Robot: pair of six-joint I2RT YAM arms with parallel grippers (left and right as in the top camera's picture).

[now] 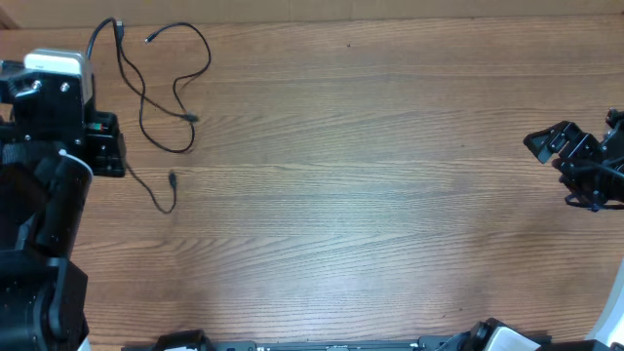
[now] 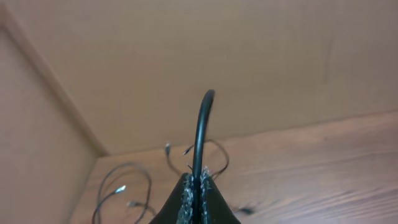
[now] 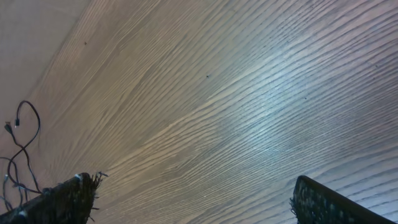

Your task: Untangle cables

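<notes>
The third cable [image 2: 202, 124] curves up clear above the other two cables, so my left gripper should go on carrying it toward the open front wood [image 1: 127, 249] until it lies apart from them.
Three thin black cables lie at the table's far left. Two of them [image 1: 146, 97] loop over each other near the back edge; they also show in the left wrist view [image 2: 124, 186] and the right wrist view [image 3: 25, 134]. My left gripper [image 1: 119, 164] is shut on the third cable [image 1: 161, 203], whose plug end lies just right of the gripper. In the left wrist view this cable [image 2: 200, 134] arches up out of the closed jaws [image 2: 199, 190]. My right gripper [image 1: 561, 171] is open and empty at the far right, well away from the cables; its fingers [image 3: 193, 199] frame bare wood.
A cardboard wall [image 2: 186, 62] stands along the back and left of the wooden table [image 1: 370, 195]. The left arm's body [image 1: 39, 195] fills the left edge. Arm bases sit at the front edge [image 1: 341, 343].
</notes>
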